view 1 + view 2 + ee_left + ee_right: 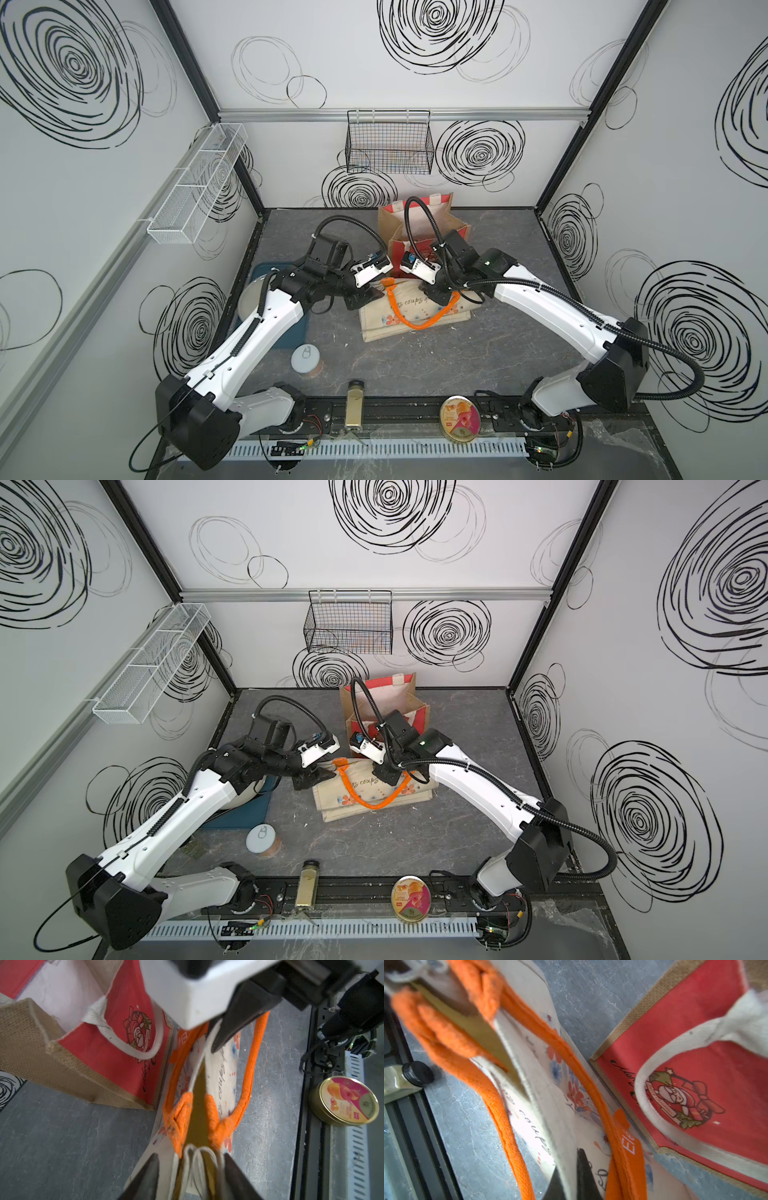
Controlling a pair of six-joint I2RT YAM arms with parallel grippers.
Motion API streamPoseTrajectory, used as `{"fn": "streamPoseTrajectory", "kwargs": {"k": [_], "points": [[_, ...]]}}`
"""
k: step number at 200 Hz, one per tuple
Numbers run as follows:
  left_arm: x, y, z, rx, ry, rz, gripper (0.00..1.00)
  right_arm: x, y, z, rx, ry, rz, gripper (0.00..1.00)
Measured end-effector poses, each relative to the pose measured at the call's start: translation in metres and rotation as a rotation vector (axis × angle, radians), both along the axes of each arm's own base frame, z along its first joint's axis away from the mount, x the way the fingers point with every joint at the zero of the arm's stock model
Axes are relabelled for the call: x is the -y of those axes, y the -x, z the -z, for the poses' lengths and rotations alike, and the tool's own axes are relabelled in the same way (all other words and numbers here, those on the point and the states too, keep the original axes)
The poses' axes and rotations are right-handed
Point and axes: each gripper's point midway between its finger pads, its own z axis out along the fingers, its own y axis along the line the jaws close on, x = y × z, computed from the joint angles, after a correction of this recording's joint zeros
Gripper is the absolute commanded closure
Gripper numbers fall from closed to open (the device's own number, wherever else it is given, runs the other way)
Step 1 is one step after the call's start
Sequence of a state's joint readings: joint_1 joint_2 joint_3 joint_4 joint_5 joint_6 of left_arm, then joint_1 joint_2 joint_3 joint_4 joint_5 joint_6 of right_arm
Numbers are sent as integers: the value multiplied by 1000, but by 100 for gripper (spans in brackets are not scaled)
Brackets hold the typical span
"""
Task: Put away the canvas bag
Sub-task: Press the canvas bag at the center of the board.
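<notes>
My right gripper is pinching the canvas bag's rim mid-mouth point(555, 1138), away from one end, so my left gripper should hold the rim while my right gripper takes that end point(474, 307).
The canvas bag point(415, 322) point(338, 808) is cream with orange handles point(405, 322) and lies flat mid-table. My left gripper point(370, 297) point(322, 776) point(190, 1156) is open at the bag's left end. Its fingers stand on either side of the folded edge point(195, 1159) with gaps showing. My right gripper point(436, 296) point(388, 776) point(569, 1164) is shut on the cream top panel point(544, 1093) at the bag's mouth and lifts that panel a little. The same gripper shows in the left wrist view as a dark fingertip point(218, 1043) on the fabric.
A red and jute bag point(419, 226) point(116, 1049) point(695, 1053) stands open just behind. A black wire basket point(388, 143) hangs on the back wall, a white mesh basket point(195, 183) on the left wall. A teal tray point(289, 338), a can point(305, 359), a spice jar point(355, 403) and a candy tin point(460, 417) lie nearer the front.
</notes>
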State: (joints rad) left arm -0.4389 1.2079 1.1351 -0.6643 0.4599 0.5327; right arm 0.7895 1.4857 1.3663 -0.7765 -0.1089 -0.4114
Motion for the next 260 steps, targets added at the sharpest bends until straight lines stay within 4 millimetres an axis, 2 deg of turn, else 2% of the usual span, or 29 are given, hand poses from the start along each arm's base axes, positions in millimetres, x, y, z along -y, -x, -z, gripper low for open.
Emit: {"fn": "streamPoseTrajectory", "kwargs": {"k": [18, 42, 61, 71, 79, 86, 97, 103, 116, 127, 154, 176, 215, 232, 260], "points": [[-3, -7, -9, 29, -5, -45, 0, -2, 0, 2, -17, -18, 27, 94], [5, -12, -40, 111, 8, -51, 1, -4, -2, 3, -37, -35, 58, 89], [30, -4, -68, 195, 11, 6, 1, -6, -7, 4, -53, -41, 93, 80], [45, 1, -78, 226, 9, 43, 1, -7, -10, 3, -51, -49, 106, 72], [56, 3, -81, 236, 6, 69, 1, -7, -12, 3, -48, -54, 114, 69], [64, 1, -80, 235, -2, 84, 1, -7, -14, 1, -46, -64, 126, 68], [71, -7, -77, 230, -17, 82, 1, -6, -19, -1, -44, -78, 145, 56], [73, -12, -73, 221, -24, 79, 1, -5, -21, -2, -45, -91, 154, 55], [74, -19, -64, 195, -30, 73, 1, -3, -27, -8, -45, -132, 176, 54], [75, -20, -60, 180, -24, 75, 1, 1, -32, -15, -38, -172, 196, 45], [76, -20, -64, 187, -11, 73, 1, 14, -33, -38, 5, -270, 226, 30], [78, -19, -59, 183, -57, 79, 1, 23, -31, -60, 44, -361, 250, 25], [104, -31, -47, 154, -114, 133, 1, 46, -39, -96, 73, -497, 337, 25], [111, -30, -35, 132, -139, 154, 1, 60, -39, -100, 71, -534, 390, 25], [120, -26, -28, 101, -159, 195, 1, 78, -23, -98, 59, -571, 443, 14]]}}
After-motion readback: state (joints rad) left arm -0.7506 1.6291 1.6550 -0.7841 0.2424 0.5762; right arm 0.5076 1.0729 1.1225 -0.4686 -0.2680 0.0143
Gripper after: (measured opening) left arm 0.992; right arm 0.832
